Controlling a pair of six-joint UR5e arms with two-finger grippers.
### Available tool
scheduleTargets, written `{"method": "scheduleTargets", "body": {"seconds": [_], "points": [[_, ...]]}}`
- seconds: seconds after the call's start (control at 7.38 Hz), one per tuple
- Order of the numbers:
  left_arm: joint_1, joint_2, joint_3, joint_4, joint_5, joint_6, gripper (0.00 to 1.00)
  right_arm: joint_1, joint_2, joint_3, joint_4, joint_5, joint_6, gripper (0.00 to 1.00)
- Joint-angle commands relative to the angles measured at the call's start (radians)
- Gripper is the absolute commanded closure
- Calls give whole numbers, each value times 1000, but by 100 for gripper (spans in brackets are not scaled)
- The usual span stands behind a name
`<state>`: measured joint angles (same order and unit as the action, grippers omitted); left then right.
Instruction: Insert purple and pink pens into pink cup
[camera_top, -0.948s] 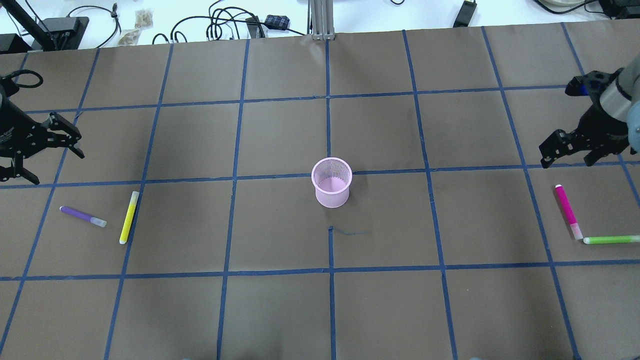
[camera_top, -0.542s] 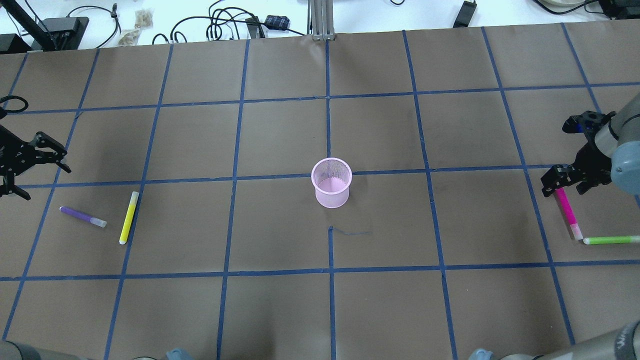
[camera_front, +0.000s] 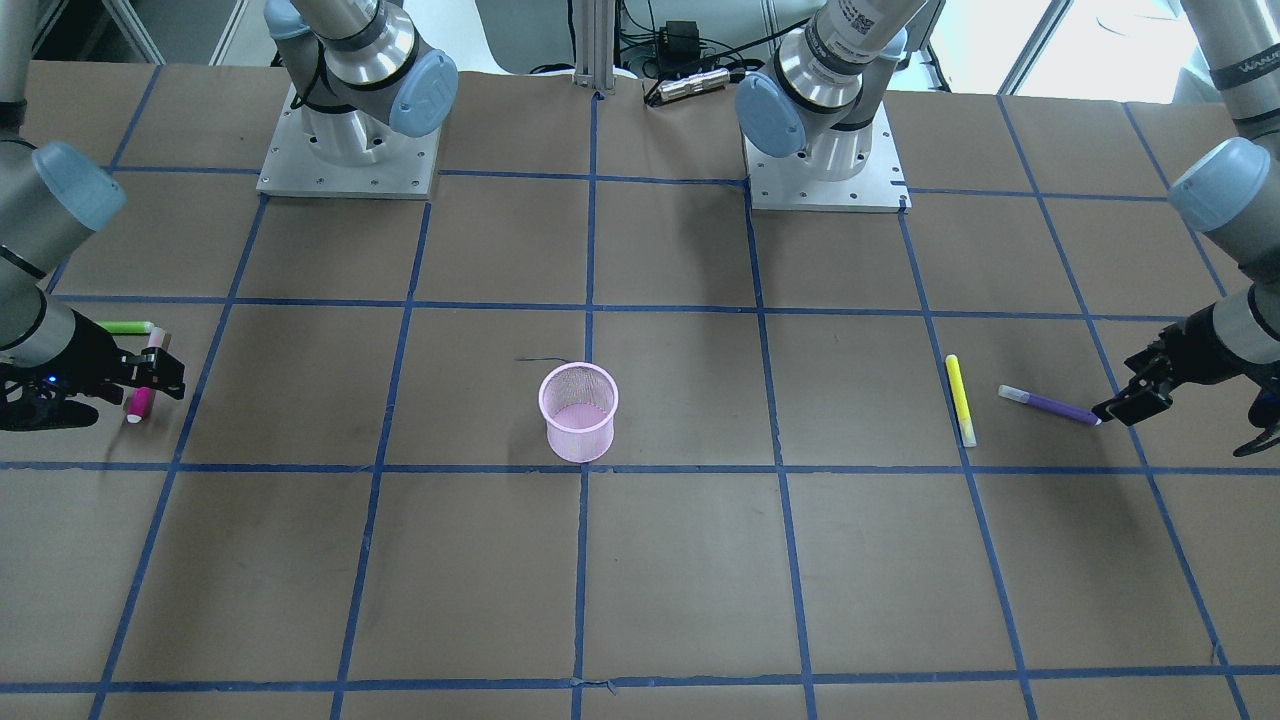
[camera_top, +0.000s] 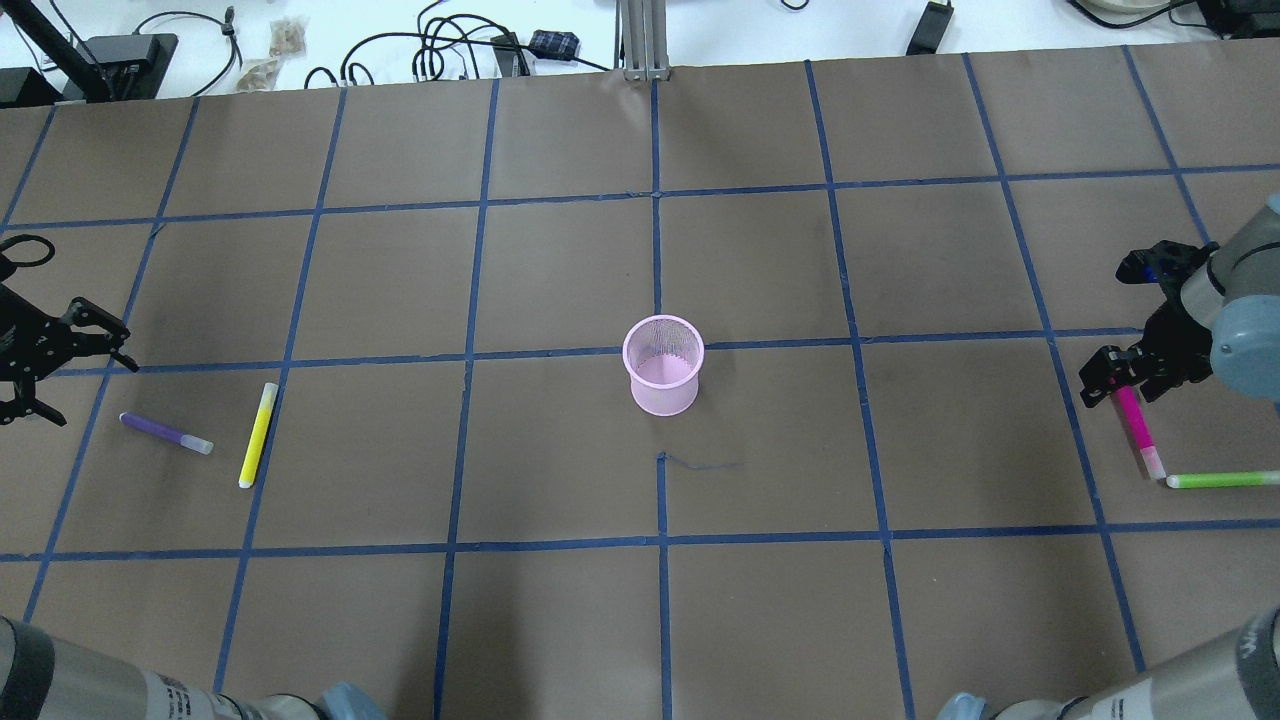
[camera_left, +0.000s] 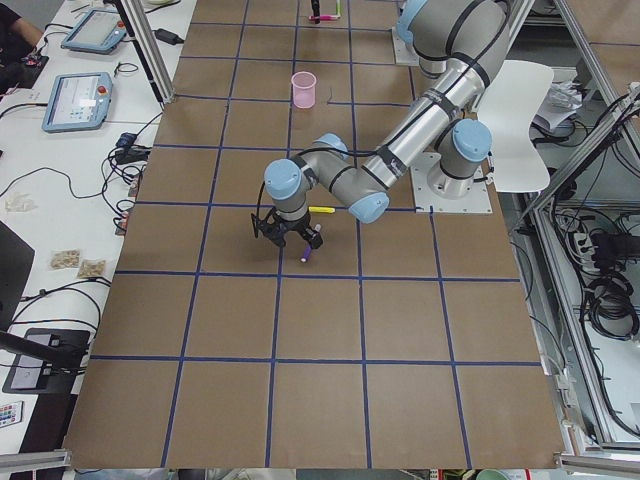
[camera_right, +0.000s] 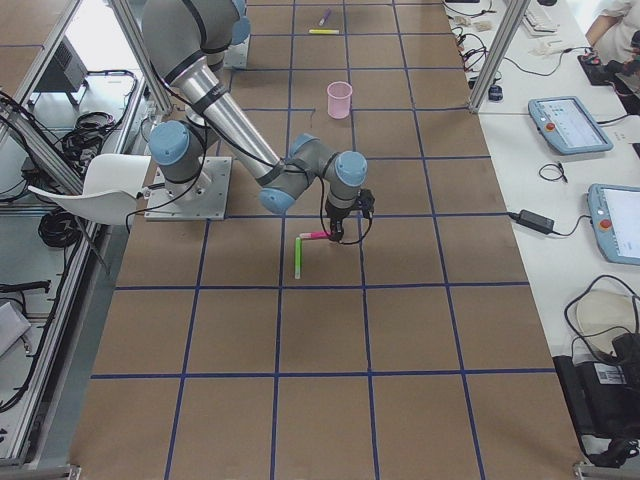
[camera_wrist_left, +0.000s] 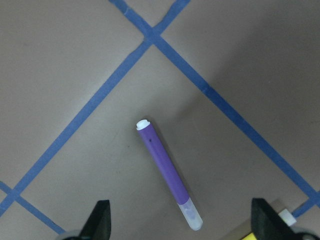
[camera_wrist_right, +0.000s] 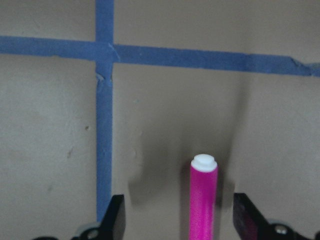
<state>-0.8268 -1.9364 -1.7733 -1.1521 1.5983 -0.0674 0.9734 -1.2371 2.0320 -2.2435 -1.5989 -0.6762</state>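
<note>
The green pen ends (camera_front: 146, 326) next to the pink pen (camera_front: 142, 401), so the pink pen will come loose and the green pen will stay lying when the robot lifts.
The pink mesh cup (camera_top: 663, 365) stands upright at the table's middle, also in the front view (camera_front: 578, 410). The purple pen (camera_top: 165, 433) lies flat at the left. My left gripper (camera_top: 92, 392) is open, hovering just beyond its far-left end. In the left wrist view the purple pen (camera_wrist_left: 169, 172) lies between the spread fingers (camera_wrist_left: 100, 220). The pink pen (camera_top: 1138, 430) lies flat at the right. My right gripper (camera_top: 1122, 388) is open and straddles its far end. In the right wrist view the pink pen (camera_wrist_right: 203, 200) sits between the fingers (camera_wrist_right: 116, 217), untouched.
A yellow pen (camera_top: 258, 435) lies just right of the purple pen. A green pen (camera_top: 1222, 480) lies by the pink pen's near end, at a right angle to it. Blue tape lines grid the brown table. Cables and boxes sit beyond the far edge.
Both grippers came toward the near side and lower. The right one has come down over the pink pen's far end. The left one has closed in on the purple pen. The pens have not moved.
</note>
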Motion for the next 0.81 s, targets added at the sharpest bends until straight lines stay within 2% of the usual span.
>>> {"method": "scheduleTargets", "body": {"seconds": [0.0,0.14,0.27,0.41,0.54,0.68], "points": [[20,-54,0,38,-4,-15,10,-1,4,-6,-1,-3,-2,53],[20,-76,0,63,-6,-15,22,-1,4,-6,-1,-1,-2,85],[18,-100,0,109,-8,-15,22,-1,5,-6,-5,-1,-2,96],[18,-116,2,114,-11,-37,24,-1,4,-9,-11,-12,0,100],[17,-121,0,114,-12,-67,34,-1,2,-15,-8,-30,6,100],[17,-121,2,114,-12,-77,52,1,-10,-15,-4,-32,27,100]]}}
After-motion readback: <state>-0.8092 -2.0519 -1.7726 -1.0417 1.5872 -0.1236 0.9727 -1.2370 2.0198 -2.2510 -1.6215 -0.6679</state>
